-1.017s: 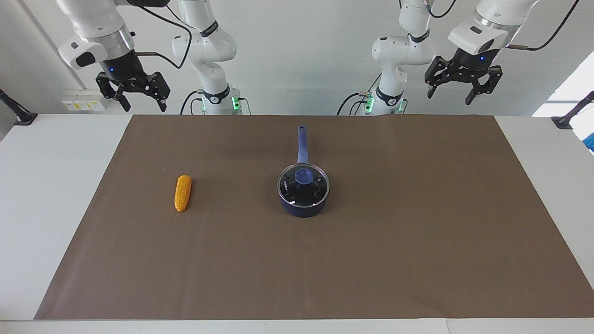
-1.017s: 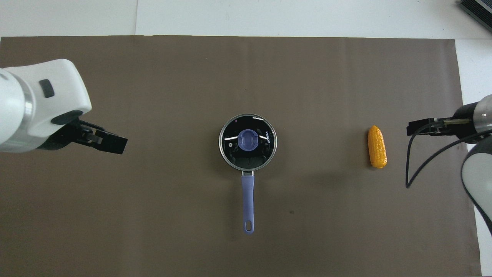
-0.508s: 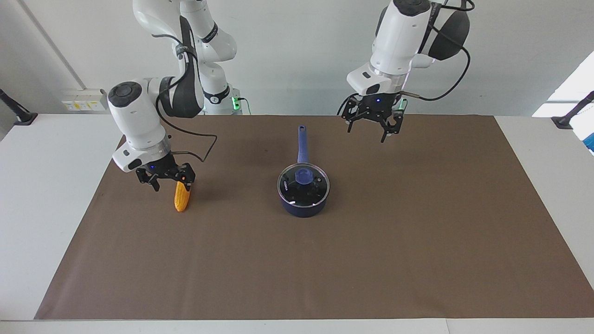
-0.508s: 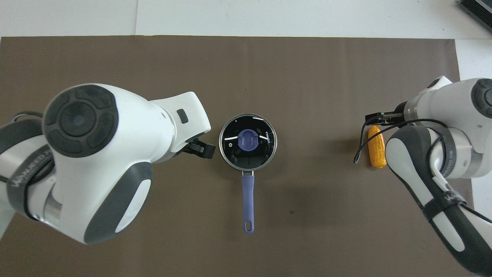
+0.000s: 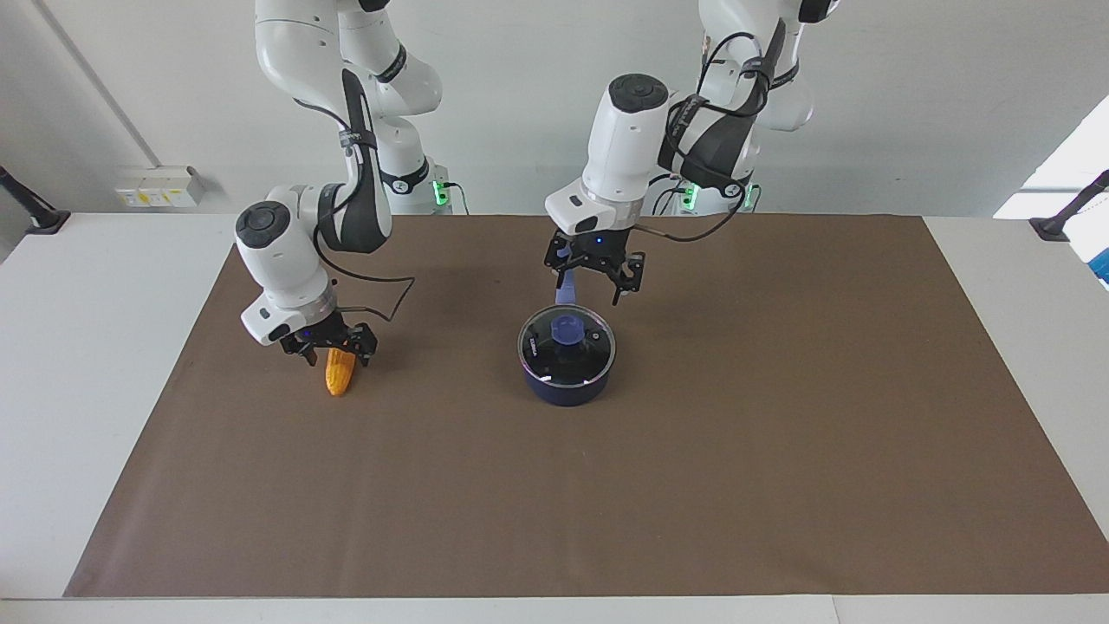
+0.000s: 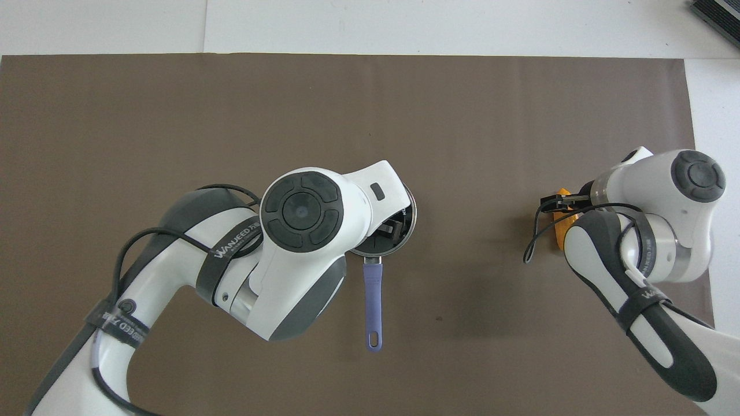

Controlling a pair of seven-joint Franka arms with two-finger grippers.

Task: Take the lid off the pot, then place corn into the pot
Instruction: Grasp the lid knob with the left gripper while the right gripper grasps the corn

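Note:
My gripper will lower the corn (image 6: 563, 231) into the pot, and the corn should lie flat inside, as it looks shorter than the pot's rim (image 6: 414, 215) is wide.
The navy pot (image 5: 563, 388) stands mid-table with its glass lid (image 5: 591, 348) on it and the blue knob (image 5: 567, 329) at the centre. Its long handle (image 6: 373, 300) points toward the robots. My left gripper (image 5: 591, 282) hangs open over the lid, close to its knob and not touching it. In the overhead view the left wrist covers most of the lid (image 6: 408, 216). The corn (image 5: 339, 374) lies toward the right arm's end. My right gripper (image 5: 337, 354) is low and open, with its fingers on either side of the cob's end.
A brown mat (image 5: 780, 390) covers the table, bare apart from the pot and the corn (image 6: 559, 234). White tabletop (image 5: 87, 347) shows at both ends. A dark device (image 6: 717, 14) sits at the table's corner farthest from the robots.
Both arms came down from their raised rest pose. The left gripper swung in over the pot's lid. The right gripper dropped onto the corn's end. Pot, lid and corn have not moved.

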